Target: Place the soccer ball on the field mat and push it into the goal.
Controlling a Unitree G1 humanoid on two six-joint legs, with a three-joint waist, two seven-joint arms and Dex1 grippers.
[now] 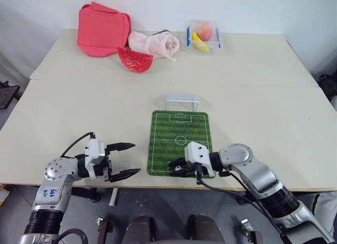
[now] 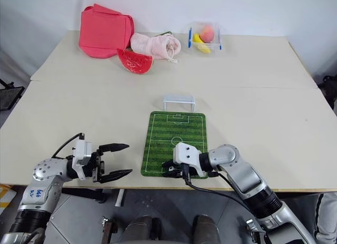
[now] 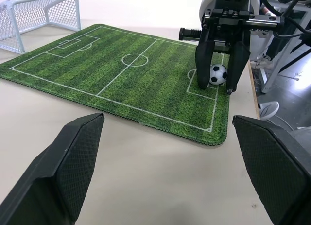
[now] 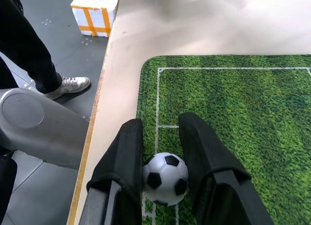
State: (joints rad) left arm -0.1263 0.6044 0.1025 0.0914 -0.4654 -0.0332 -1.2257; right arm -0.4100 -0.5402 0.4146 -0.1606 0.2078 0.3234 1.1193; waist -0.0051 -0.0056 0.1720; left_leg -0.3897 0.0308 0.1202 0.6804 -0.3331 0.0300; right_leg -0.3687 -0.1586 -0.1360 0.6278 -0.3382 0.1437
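Note:
The soccer ball [image 4: 165, 179] is between my right gripper's fingers, so next I open them, move back to the mat's near edge [image 1: 166, 175] and push the ball with the fingers closed.
The soccer ball [image 4: 165, 179] is tiny, white with black patches, and sits between the two black fingers of my right gripper [image 4: 163, 130], which is shut on it. The ball [image 3: 218, 74] is down at the near end of the field mat [image 1: 179, 130], a green striped mat with white pitch lines. My right gripper [image 1: 176, 167] reaches in from the right, low over the mat's near edge. The goal [image 1: 182, 101], a small white frame with netting, stands just beyond the mat's far end. My left gripper [image 1: 129, 159] is open and empty, left of the mat.
At the back of the table lie a red bag [image 1: 102, 29], a pink cloth [image 1: 154, 44], a red watermelon-slice toy [image 1: 135, 61] and a clear fruit box [image 1: 204, 34]. The table's front edge runs just below the mat. A person's shoe [image 4: 63, 85] stands on the floor.

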